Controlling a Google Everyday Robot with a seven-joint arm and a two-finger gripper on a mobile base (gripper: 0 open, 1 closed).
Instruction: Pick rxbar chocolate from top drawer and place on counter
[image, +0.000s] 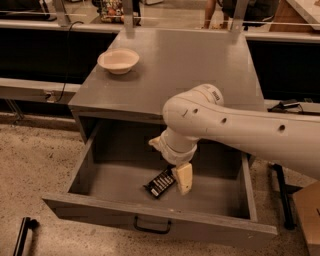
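Note:
My gripper will lift the rxbar chocolate out, and I expect the top drawer to be empty then, because the drawer's grey bottom shows clear around the bar.
The rxbar chocolate, a black wrapper with white lettering, lies flat and askew on the floor of the open top drawer, near the middle. My gripper hangs down from the white arm into the drawer, right at the bar's right end and touching or nearly touching it. The gripper's front finger is in plain view at the bar's right end. The counter is the grey cabinet top behind the drawer.
A cream bowl stands on the counter's back left. The drawer's front panel with its dark handle is pulled out toward me. A brown box and a dark stand are on the floor at right.

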